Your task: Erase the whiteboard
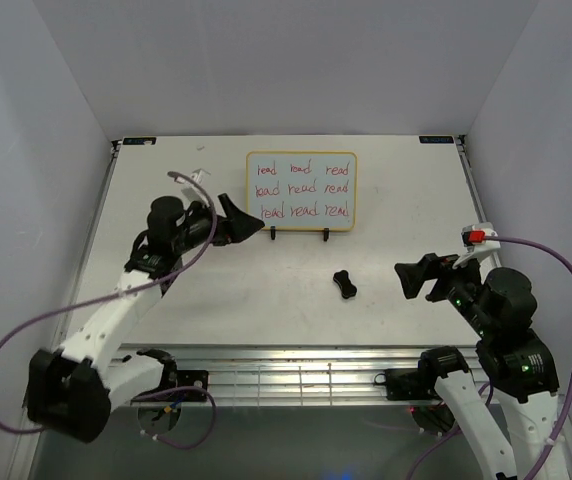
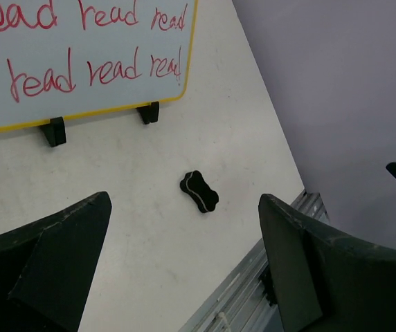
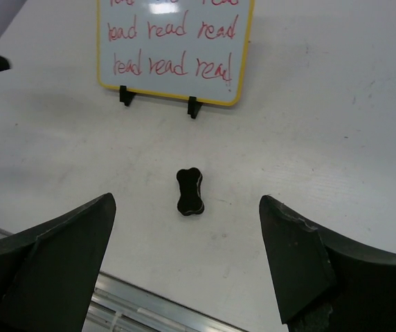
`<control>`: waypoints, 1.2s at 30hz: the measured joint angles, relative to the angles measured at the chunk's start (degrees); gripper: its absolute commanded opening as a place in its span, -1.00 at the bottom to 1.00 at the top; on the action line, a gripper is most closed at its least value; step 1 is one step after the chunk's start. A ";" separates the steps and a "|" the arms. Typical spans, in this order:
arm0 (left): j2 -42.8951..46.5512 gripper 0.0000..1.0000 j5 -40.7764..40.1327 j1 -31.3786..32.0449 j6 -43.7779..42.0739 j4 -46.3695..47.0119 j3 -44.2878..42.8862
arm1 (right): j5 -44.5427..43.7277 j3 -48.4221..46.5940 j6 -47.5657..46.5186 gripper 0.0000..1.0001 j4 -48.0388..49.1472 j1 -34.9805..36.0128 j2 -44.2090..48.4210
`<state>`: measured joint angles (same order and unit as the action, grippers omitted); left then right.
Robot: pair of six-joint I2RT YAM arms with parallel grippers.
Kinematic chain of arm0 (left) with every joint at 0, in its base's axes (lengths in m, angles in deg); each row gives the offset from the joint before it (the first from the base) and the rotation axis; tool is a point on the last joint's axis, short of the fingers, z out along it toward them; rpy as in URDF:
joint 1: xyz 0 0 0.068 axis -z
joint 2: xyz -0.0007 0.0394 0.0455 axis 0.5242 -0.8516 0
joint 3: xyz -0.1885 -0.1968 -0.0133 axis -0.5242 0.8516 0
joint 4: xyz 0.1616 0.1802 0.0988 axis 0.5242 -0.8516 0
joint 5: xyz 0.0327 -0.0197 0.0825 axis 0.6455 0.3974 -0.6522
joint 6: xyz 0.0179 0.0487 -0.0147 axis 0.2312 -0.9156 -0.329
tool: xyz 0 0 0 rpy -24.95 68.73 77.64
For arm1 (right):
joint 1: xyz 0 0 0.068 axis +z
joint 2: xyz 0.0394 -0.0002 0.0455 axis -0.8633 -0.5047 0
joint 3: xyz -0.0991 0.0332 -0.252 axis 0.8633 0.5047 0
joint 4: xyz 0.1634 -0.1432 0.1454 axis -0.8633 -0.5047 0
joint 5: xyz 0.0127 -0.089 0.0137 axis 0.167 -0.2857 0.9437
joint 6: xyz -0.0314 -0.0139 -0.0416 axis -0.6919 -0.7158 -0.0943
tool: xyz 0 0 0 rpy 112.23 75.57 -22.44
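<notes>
The whiteboard's yellow side edge (image 1: 248, 168) is free next to the robot's open left gripper, so the robot should go on moving toward that edge (image 1: 248, 181) until the gripper's fingers close around it.
The whiteboard (image 1: 301, 190) stands propped on a stand with black feet at the back middle of the table, with three rows of red handwritten words on its face. It also shows in the left wrist view (image 2: 80, 55) and the right wrist view (image 3: 174, 48). A small black bone-shaped eraser (image 1: 344, 284) lies flat on the table in front of it, seen too in the left wrist view (image 2: 199, 191) and the right wrist view (image 3: 190, 191). My left gripper (image 1: 249, 222) is open and empty, just left of the board's lower left corner. My right gripper (image 1: 413, 277) is open and empty, to the right of the eraser.
The board's stand feet (image 1: 299, 236) rest on the white table (image 1: 226, 290). A metal rail (image 1: 306, 370) runs along the near edge. Grey walls close in the left, back and right sides. Purple cables loop off both arms.
</notes>
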<state>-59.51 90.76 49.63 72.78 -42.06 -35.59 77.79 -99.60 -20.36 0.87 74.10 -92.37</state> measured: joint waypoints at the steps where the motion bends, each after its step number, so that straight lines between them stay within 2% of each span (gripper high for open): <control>1: -5.55 0.96 1.75 -0.35 0.52 3.30 -1.07 | 1.51 0.02 0.04 0.79 0.46 0.00 -0.07; 6: -32.28 0.96 8.94 -5.60 0.22 13.25 -15.58 | 10.67 1.46 0.50 0.80 3.50 0.00 -0.48; 10: -46.25 0.96 14.03 -10.56 -0.70 18.71 -25.44 | 15.45 2.84 0.83 0.80 3.96 0.00 -0.87; 17: -59.56 0.96 18.88 -15.12 -2.03 22.67 -31.23 | 20.48 3.37 -0.04 0.80 4.07 0.00 -0.15; 23: -67.80 0.95 29.90 -14.84 -1.20 29.00 -37.59 | 23.69 3.61 -0.44 0.85 4.04 0.00 -1.64; 28: -74.44 0.72 37.55 -14.49 2.19 35.28 -44.24 | 28.02 2.89 -0.50 0.90 3.58 0.00 -4.13; 29: -75.23 0.62 38.66 -14.49 2.97 36.39 -44.50 | 28.87 2.43 -0.66 0.91 3.50 0.00 -4.39; 30: -75.91 0.29 39.54 -14.49 3.72 37.31 -44.63 | 29.51 1.92 -0.83 0.91 3.39 0.00 -4.44; 33: -77.50 0.02 41.75 -14.51 6.23 40.30 -44.94 | 30.71 0.02 -1.64 0.91 2.78 0.02 -4.33; 36: -78.20 0.03 43.10 -14.51 8.85 43.34 -45.42 | 31.08 -0.83 -2.05 0.92 2.71 0.00 -4.26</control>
<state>-137.72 133.86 35.12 81.64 1.28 -81.01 108.87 -100.43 -22.41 3.58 74.10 -96.63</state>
